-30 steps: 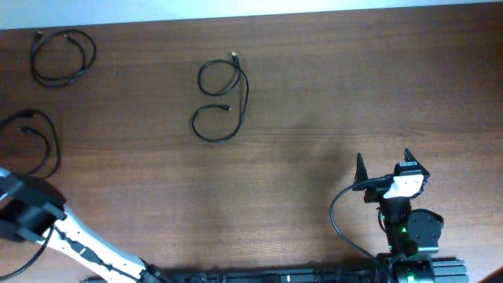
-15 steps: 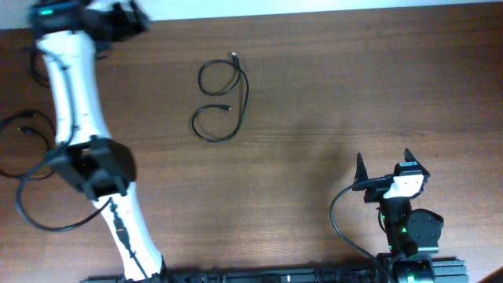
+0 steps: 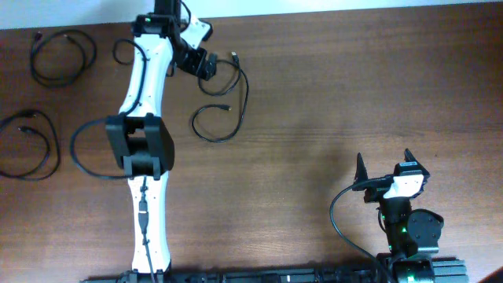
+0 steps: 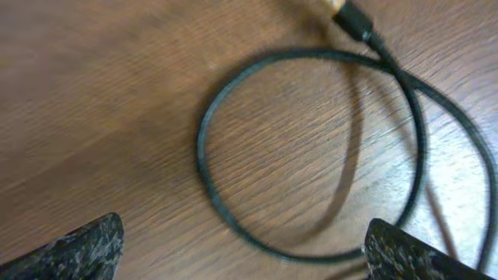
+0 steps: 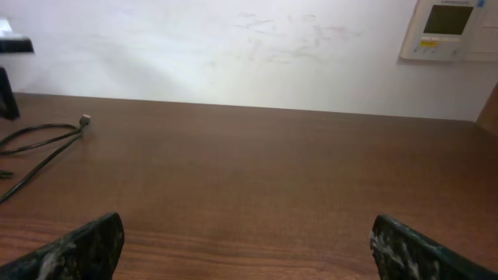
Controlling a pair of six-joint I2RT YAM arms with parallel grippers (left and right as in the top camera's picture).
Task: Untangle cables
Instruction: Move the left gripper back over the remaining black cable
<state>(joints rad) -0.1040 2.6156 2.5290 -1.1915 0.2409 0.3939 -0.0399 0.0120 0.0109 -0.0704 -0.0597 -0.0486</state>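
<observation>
The figure-eight cable's lower loop (image 3: pixel 218 140) lies spread out in front of its upper loop, so my left gripper should grab the lower loop's outer bend (image 3: pixel 193 122) and move it outward, away from my base.
Three thin black cables lie apart on the brown table. One loop (image 3: pixel 56 82) is at the far left back and another (image 3: pixel 57 153) at the left edge. The third, a figure-eight cable (image 3: pixel 217 141), lies left of centre. My left gripper (image 3: pixel 206 66) is open and hovers over its upper loop. In the left wrist view that loop (image 4: pixel 204 167) lies between and beyond the open fingers (image 4: pixel 249 257), with its plug (image 4: pixel 352 19) at the top. My right gripper (image 3: pixel 387 165) is open and empty at the front right. The right wrist view (image 5: pixel 249 249) shows the cable (image 5: pixel 39 142) far off at the left.
The left arm (image 3: pixel 141 102) reaches from the front edge across the table's left half to the back. A white wall (image 5: pixel 233 47) with a control panel (image 5: pixel 447 27) stands behind the table's far edge. Bare wood lies in front of the right gripper.
My left arm has swung from the far left, across the back, to above the upper loop of the middle cable. The cables and the right arm have not moved.
</observation>
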